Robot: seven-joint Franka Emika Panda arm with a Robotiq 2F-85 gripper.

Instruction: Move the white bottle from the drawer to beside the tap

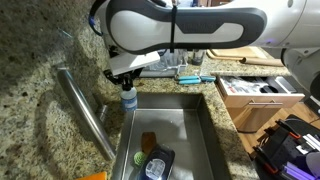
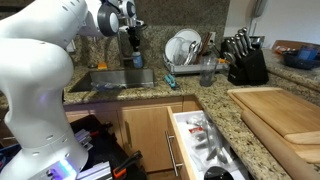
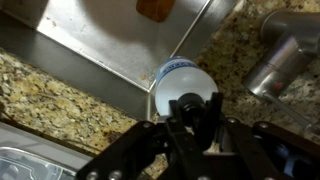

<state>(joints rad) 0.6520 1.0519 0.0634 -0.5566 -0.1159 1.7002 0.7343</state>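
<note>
The white bottle is hanging over the sink's back corner [image 3: 153, 90], so next my gripper moves it toward the tap, over the granite counter [image 3: 234, 62], before putting it down.
The white bottle [image 1: 128, 98] has a black cap and a blue label. It hangs upright in my gripper above the back corner of the sink rim, next to the steel tap [image 1: 84, 108]. My gripper [image 1: 125, 82] is right above it, and its fingers are closed around the cap. In the wrist view I look down on the bottle [image 3: 176, 80], with my gripper [image 3: 192, 108] at its cap and the tap [image 3: 285, 55] to the upper right. In an exterior view the bottle [image 2: 136, 61] hangs under my gripper [image 2: 133, 46] behind the sink. The open drawer [image 2: 200, 140] is at the front.
The steel sink [image 1: 195, 125] holds a brown object [image 1: 148, 138] and a black tray with items [image 1: 158, 162]. A dish rack [image 2: 185, 52], a knife block [image 2: 245, 62] and a wooden cutting board [image 2: 280, 110] stand on the granite counter.
</note>
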